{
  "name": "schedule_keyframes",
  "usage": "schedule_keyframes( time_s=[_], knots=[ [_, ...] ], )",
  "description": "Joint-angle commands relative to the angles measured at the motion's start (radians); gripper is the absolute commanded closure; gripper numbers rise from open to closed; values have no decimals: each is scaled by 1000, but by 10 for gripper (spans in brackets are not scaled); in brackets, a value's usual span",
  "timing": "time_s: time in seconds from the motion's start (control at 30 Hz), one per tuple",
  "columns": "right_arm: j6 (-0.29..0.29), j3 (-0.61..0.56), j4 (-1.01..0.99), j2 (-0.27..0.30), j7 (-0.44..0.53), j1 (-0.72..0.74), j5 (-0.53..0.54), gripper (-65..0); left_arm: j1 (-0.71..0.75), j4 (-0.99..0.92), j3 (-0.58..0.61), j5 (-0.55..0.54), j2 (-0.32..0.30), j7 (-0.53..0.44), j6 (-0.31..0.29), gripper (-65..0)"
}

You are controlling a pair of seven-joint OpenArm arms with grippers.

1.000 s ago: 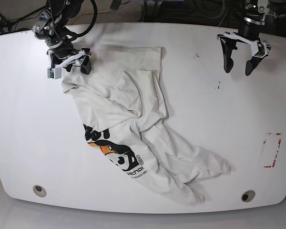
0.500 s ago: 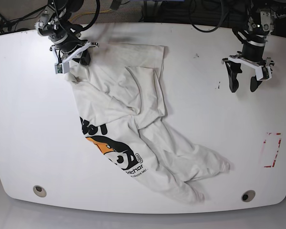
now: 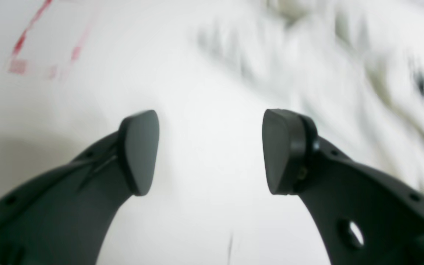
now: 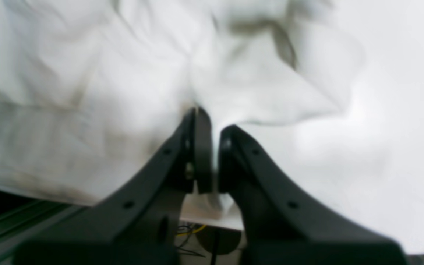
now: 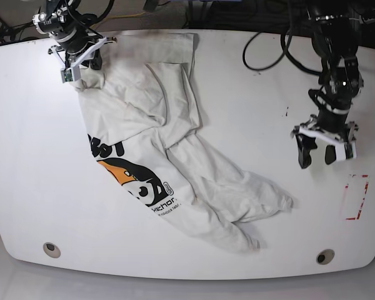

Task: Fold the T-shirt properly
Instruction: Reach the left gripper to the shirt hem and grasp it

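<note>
The T-shirt's print [image 5: 141, 182] should swing round and open out when the robot pulls the white T-shirt's loose corner, because slack folds [image 5: 216, 178] run between the corner and the print.
The white T-shirt [image 5: 156, 144] lies crumpled across the table's left and middle, its black-and-orange print [image 5: 137, 184] facing up at the lower left. My right gripper [image 5: 87, 62] is shut on the shirt's cloth at the far left corner; the right wrist view shows the fingers [image 4: 204, 154] pinching a white fold [image 4: 182, 73]. My left gripper [image 5: 319, 153] is open and empty over bare table right of the shirt. In the left wrist view its fingers [image 3: 138, 151] stand wide apart, with blurred shirt cloth [image 3: 344, 66] beyond.
A red rectangle outline [image 5: 356, 195] is marked on the table [image 5: 237, 94] at the right edge and shows in the left wrist view [image 3: 31, 44]. Two round holes [image 5: 50, 249] [image 5: 325, 256] sit near the front edge. Cables run behind the table.
My right gripper has pulled the shirt's corner up and to the left, dragging the whole shirt with it. My left gripper has moved down toward the table's middle right, still open.
</note>
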Motion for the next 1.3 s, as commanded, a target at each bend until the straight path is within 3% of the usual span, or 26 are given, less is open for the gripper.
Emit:
schedule_keyframes(
  time_s=[0.0,0.47,0.7,0.83,1.03,1.27],
  knots=[
    [7,0,18,5,15,-13,25,0,-67,-50,-4,-4,0,29,-2,-400],
    [7,0,17,3,15,-7,25,0,-433,-522,116,60,3,34,-5,-400],
    [7,0,17,1,15,-5,25,0,-540,-769,177,59,3,-118,-8,-401],
    [7,0,17,0,15,12,25,0,-542,-806,214,50,1,-229,-22,-401],
    [7,-1,17,-3,15,21,26,0,-565,-936,256,42,5,-235,-21,-401],
    [7,-1,17,-5,15,25,25,0,-577,-995,257,42,54,-272,-21,-397]
  ],
)
